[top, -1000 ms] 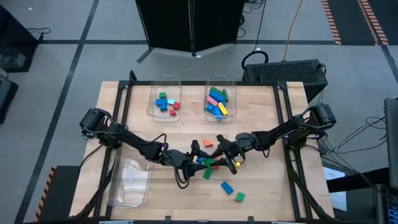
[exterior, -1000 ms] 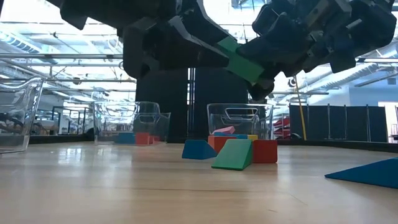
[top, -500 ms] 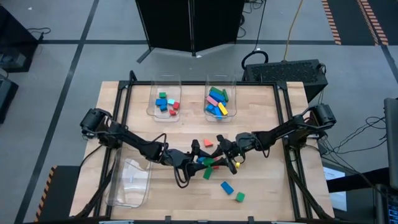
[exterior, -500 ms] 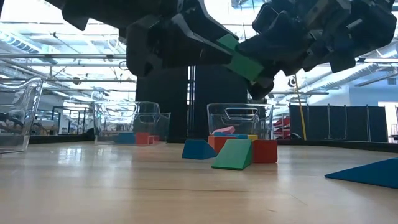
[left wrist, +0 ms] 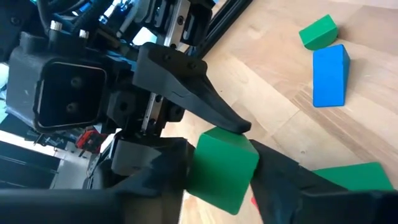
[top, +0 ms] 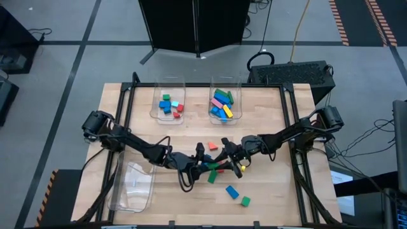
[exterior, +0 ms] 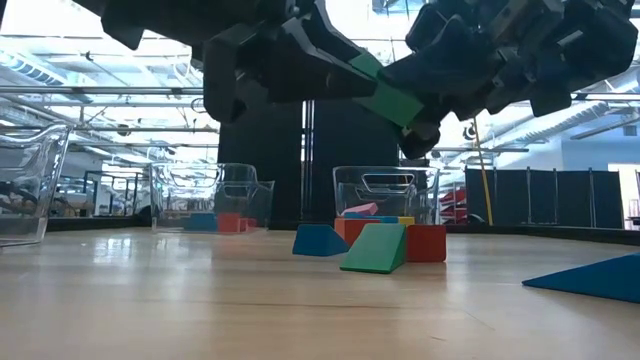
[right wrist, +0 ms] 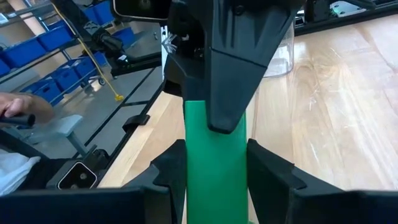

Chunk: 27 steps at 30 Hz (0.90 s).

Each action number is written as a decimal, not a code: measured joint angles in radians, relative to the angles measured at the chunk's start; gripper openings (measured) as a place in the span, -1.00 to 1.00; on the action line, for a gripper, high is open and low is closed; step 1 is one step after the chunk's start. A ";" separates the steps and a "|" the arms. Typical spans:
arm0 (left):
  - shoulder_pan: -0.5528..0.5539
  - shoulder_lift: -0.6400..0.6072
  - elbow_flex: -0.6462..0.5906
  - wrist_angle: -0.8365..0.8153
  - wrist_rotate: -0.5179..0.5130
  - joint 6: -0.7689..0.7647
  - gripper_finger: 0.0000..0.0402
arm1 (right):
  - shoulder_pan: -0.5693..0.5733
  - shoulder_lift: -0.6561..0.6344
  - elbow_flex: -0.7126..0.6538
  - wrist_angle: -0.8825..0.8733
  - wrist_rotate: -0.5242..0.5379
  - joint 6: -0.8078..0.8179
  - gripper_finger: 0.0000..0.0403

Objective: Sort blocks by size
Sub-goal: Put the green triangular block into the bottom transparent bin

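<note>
Next, I open my right gripper and leave the long green block (exterior: 392, 103) for my left gripper to carry to the empty bin (top: 134, 183), which lies on that gripper's side.
A long green block (exterior: 385, 95) hangs above the middle of the table, held between both grippers. My left gripper (top: 205, 166) comes from the table's left and my right gripper (top: 222, 164) from its right; each is shut on this block (top: 215, 167). Below them on the wood lie loose blocks: a green one (exterior: 375, 248), a blue one (exterior: 320, 240) and a red one (exterior: 425, 243). Nearer the front edge lie another blue block (top: 232, 191) and a small green one (top: 245, 201). My left gripper pinches the green block's end (left wrist: 217, 168) between its two fingers, coming nearly level from the table's left. The block is lifted clear of the table. My right gripper pinches the block's two long sides (right wrist: 214, 162) between its two fingers, nearly level from the table's right. The fingers lie along the block. The block is clear of the table and slants in the low view.
Two clear bins stand at the far edge, the left one (top: 168, 98) and the right one (top: 222, 98), both with several blocks inside. A clear bin (top: 132, 184) with no blocks in it lies at the near left. A red block (top: 212, 146) lies near the grippers.
My left gripper's fingers have drawn together onto the green block's end. Both arms and the block have stayed in place.
</note>
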 joint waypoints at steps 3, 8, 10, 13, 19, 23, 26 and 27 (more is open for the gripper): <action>0.001 0.000 0.000 -0.003 0.003 0.010 -0.34 | 0.000 0.000 0.000 -0.004 -0.003 0.007 -0.39; 0.000 0.000 0.000 -0.003 0.005 0.016 -0.42 | 0.000 0.000 0.000 -0.004 -0.007 0.010 -0.38; 0.000 0.000 0.000 -0.002 -0.002 0.011 -0.42 | 0.000 0.000 0.000 -0.004 -0.003 0.010 -0.35; -0.010 -0.002 0.000 0.002 -0.061 -0.041 -0.42 | 0.000 0.000 0.000 0.000 0.011 0.006 -0.25; -0.046 -0.076 0.000 -0.092 -0.287 -0.166 -0.42 | -0.001 0.000 0.000 -0.040 0.055 0.007 0.03; -0.067 -0.194 0.000 -0.282 -0.331 -0.360 -0.42 | -0.011 0.000 0.000 -0.150 0.174 0.048 0.11; -0.082 -0.296 0.000 -0.500 -0.333 -0.577 -0.42 | -0.030 0.000 0.000 -0.251 0.227 0.053 0.11; -0.088 -0.329 0.000 -0.580 -0.332 -0.653 -0.42 | -0.035 0.000 0.000 -0.276 0.225 0.050 0.10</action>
